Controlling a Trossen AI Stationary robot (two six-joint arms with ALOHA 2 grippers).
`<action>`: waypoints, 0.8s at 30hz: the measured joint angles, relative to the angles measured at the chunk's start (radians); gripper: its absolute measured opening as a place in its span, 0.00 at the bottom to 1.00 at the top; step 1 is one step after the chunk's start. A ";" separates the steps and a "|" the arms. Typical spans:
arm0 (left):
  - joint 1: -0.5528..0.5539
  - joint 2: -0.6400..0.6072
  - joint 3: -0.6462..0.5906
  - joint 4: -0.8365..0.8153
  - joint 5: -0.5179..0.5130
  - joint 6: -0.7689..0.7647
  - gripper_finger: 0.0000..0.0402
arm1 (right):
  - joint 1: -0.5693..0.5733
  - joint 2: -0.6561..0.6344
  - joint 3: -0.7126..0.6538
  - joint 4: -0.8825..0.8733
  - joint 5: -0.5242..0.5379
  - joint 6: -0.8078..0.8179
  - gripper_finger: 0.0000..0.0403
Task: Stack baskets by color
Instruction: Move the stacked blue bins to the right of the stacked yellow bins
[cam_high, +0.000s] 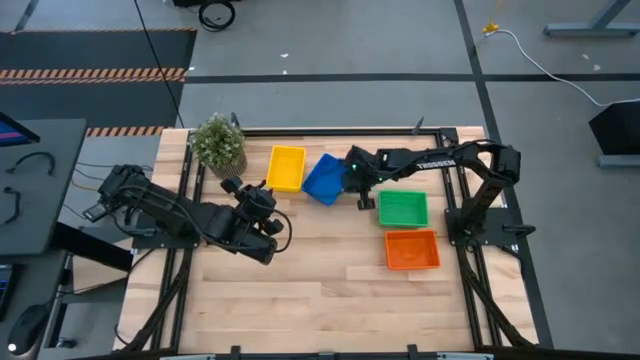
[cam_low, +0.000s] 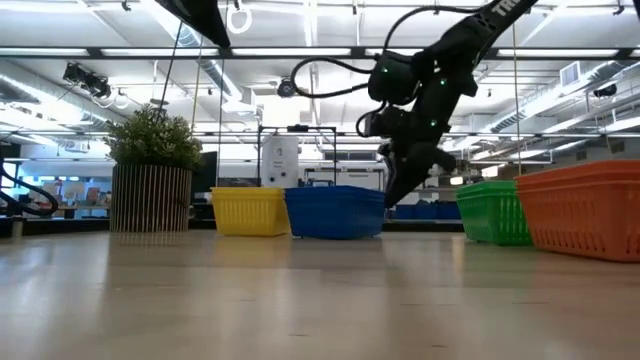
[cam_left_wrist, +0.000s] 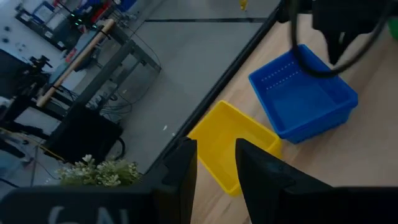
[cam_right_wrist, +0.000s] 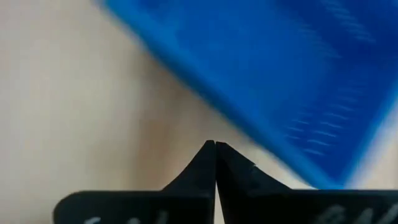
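My right gripper is yet to take the green basket. The blue basket (cam_high: 323, 180) sits crooked beside the yellow basket, so shut fingers should first nudge its side (cam_low: 368, 212) square.
Four baskets rest on their bottoms on the wooden table: yellow (cam_high: 287, 168), blue (cam_high: 325, 179) turned askew beside it, green (cam_high: 403, 208) and orange (cam_high: 412, 250) toward the right. My right gripper (cam_high: 364, 203) points steeply down between the blue and the green basket. It is shut with nothing between its fingers, and its tips (cam_right_wrist: 215, 144) hang over bare table just beside the blue basket's wall (cam_right_wrist: 261, 93). My left gripper (cam_left_wrist: 214, 146) is open and raised on the table's left half. It faces the yellow basket (cam_left_wrist: 233, 143) and the blue basket (cam_left_wrist: 305, 99).
A small potted plant (cam_high: 218, 143) stands at the far left corner, close to the yellow basket. The near half of the table (cam_high: 300, 300) is bare wood. A black frame (cam_high: 460, 170) runs along the table's right and far edges.
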 joint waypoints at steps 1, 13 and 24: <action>0.003 0.000 0.000 -0.001 -0.008 0.001 0.29 | -0.010 0.000 -0.002 0.021 0.026 0.002 0.03; 0.037 0.000 0.000 -0.002 -0.011 0.000 0.29 | -0.150 0.000 -0.003 0.207 0.050 -0.002 0.02; 0.037 0.000 0.000 -0.003 -0.010 -0.002 0.29 | -0.077 -0.061 -0.003 0.205 0.186 0.020 0.01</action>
